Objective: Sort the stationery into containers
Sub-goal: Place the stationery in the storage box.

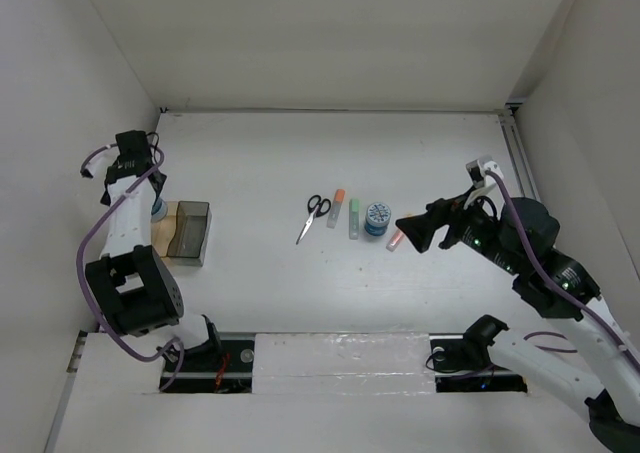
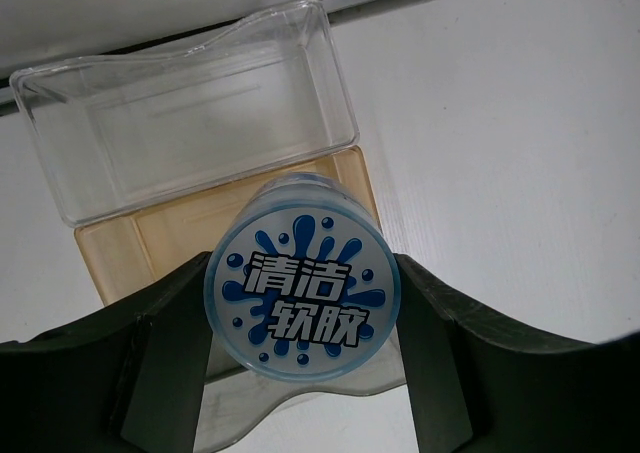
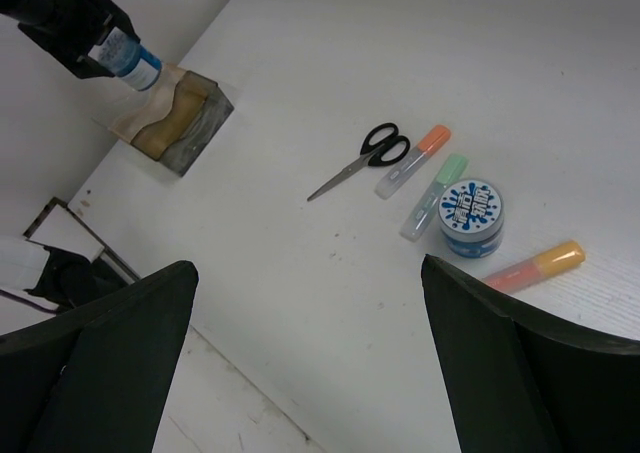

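The blue-and-white jar is hanging upright above the amber bin's empty end [image 1: 171, 216], so the robot's left gripper should go on lowering it until the jar sits inside, and then let go.
My left gripper [image 1: 157, 210] [image 2: 302, 278] is shut on a blue-and-white jar [image 2: 300, 295], holding it above the amber bin [image 2: 150, 238] [image 1: 190, 231]. The clear bin [image 2: 190, 113] lies just beyond it, by the wall. On the table lie the black-handled scissors [image 1: 315, 213] [image 3: 365, 153], the orange-capped pen [image 1: 336, 208] [image 3: 415, 158], the green-capped pen [image 1: 353, 218] [image 3: 435, 193], a second jar [image 1: 377, 218] [image 3: 471, 216] and the orange-pink highlighter [image 1: 396, 239] [image 3: 535, 266]. My right gripper [image 1: 405, 228] [image 3: 308, 268] is open and empty, raised beside the highlighter.
White walls close in the table on the left, back and right; the bins sit close to the left wall. The left arm's elbow [image 1: 135, 293] hangs over the near left corner. A pale strip [image 1: 340, 358] runs along the near edge.
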